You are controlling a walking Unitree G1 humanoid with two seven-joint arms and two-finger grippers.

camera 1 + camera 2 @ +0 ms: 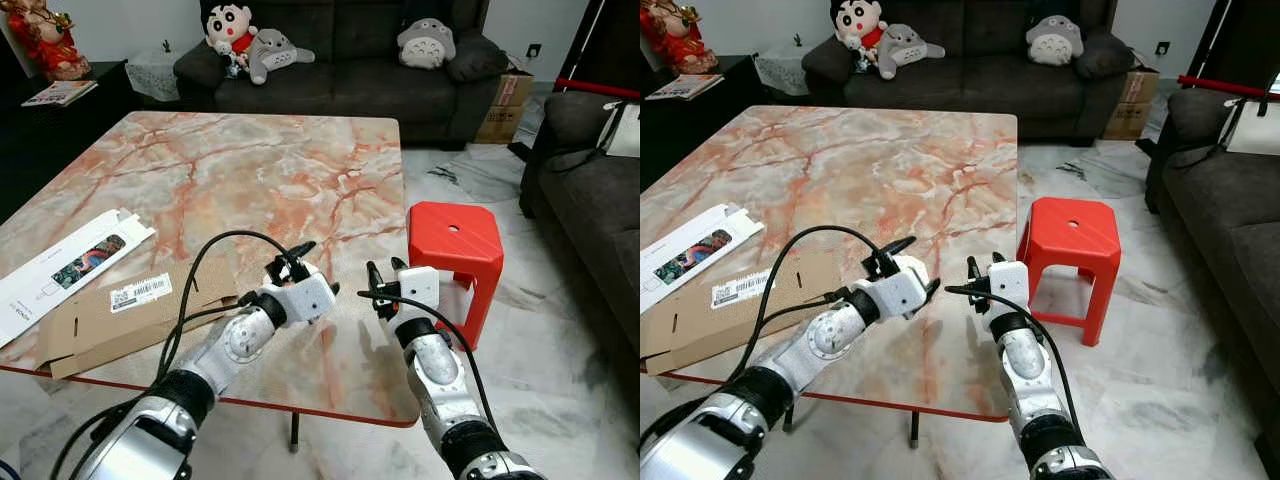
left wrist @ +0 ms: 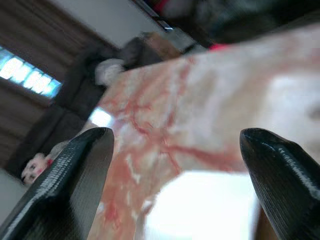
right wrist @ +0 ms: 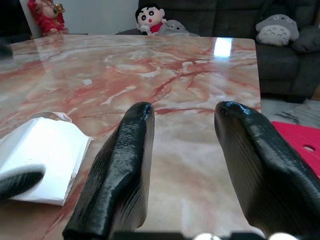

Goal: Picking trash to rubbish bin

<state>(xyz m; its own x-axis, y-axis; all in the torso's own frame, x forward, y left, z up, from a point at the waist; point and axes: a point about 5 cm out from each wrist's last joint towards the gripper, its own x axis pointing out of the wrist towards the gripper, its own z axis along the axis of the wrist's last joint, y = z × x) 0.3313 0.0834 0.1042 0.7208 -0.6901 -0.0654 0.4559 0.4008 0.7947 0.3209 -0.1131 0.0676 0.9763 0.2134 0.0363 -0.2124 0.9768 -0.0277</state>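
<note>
My gripper will lift the paper (image 2: 202, 207), and the paper will stick out stiffly and keep its bend, because a dark shadow (image 2: 263, 226) runs beside its straight edge.
A flattened brown cardboard sheet (image 1: 110, 318) with a barcode label lies on the marble table (image 1: 250, 170) at its near left. A long white packaging box (image 1: 65, 265) lies beside it, further left. My left gripper (image 1: 288, 258) hovers open over the table's near middle, just right of the cardboard, with nothing between its fingers (image 2: 75, 170). My right gripper (image 1: 385, 268) is open too, above the table's near right edge, and holds nothing. In the right wrist view its fingers (image 3: 125, 160) point across the marble toward the sofa.
A red plastic stool (image 1: 455, 240) stands on the floor right of the table. A dark sofa (image 1: 340, 70) with plush toys runs along the back, and another sofa (image 1: 590, 190) is at the right. Cardboard boxes (image 1: 505, 105) sit in the far corner.
</note>
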